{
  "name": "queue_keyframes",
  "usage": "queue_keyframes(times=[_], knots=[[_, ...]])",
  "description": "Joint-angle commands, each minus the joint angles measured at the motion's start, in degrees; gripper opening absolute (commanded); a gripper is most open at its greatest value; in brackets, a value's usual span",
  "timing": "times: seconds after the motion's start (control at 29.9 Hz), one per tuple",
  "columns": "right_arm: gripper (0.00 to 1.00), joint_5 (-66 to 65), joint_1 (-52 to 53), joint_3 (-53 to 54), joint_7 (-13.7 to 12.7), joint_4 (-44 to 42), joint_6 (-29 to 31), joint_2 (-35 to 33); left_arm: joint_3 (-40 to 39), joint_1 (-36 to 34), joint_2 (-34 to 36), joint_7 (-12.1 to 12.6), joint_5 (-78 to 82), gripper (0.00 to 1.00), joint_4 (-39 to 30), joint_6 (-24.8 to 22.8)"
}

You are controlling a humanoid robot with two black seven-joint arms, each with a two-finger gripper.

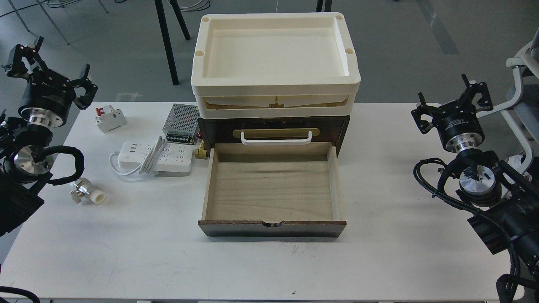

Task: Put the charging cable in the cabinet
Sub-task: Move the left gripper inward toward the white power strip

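The white cord is gathered [153,155] in a bunch over the power strip [177,157]. I expect the cord and the power strip to come up together when I lift the charging cable.
The charging cable [156,158], a flat white power strip with its white cord looped over it, lies on the white table [126,244] just left of the cabinet. The cabinet [332,126] is a dark brown wooden box at the table's middle. Its pale wood drawer [271,189] is pulled out toward me and holds nothing. My left gripper [50,69] hangs open above the table's far left corner, well left of the cable. My right gripper [452,101] is open at the far right edge, holding nothing.
A cream plastic tray [276,88] sits on top of the cabinet. A perforated metal power-supply box [182,124] and a small white breaker with a red switch [110,118] lie behind the cable. A small metal-and-white fitting [87,192] lies near the left edge.
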Motion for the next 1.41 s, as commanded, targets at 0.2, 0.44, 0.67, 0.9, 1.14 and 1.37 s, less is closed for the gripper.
queue_keyframes(times=[0.2,0.44,0.67,0.9,1.14,1.37], knots=[[1.00,0.0,-0.2,-0.1,0.0,0.0,0.1,0.0,0.1,-0.5,0.8,0.0,0.0,1.00,0.0,0.0],[1.00,0.0,-0.2,-0.1,0.0,0.1,0.1,0.0,0.9,-2.2,9.0,0.7,12.7,0.99,-6.7,0.0],[1.00,0.0,-0.4,-0.2,0.0,0.2,0.2,0.0,0.6,-4.4,20.3,0.6,39.2,0.99,-19.6,0.0],[1.00,0.0,-0.4,-0.2,0.0,0.2,0.3,0.0,0.7,-6.7,22.8,0.6,76.4,0.99,-26.9,0.0],[1.00,0.0,-0.5,-0.2,0.0,0.2,0.3,0.0,2.4,-5.5,19.7,0.4,102.6,0.99,-27.0,10.2],[1.00,0.0,-0.5,-0.3,0.0,0.3,0.3,0.0,13.0,-5.0,14.0,1.0,111.1,0.98,-25.8,21.0]])
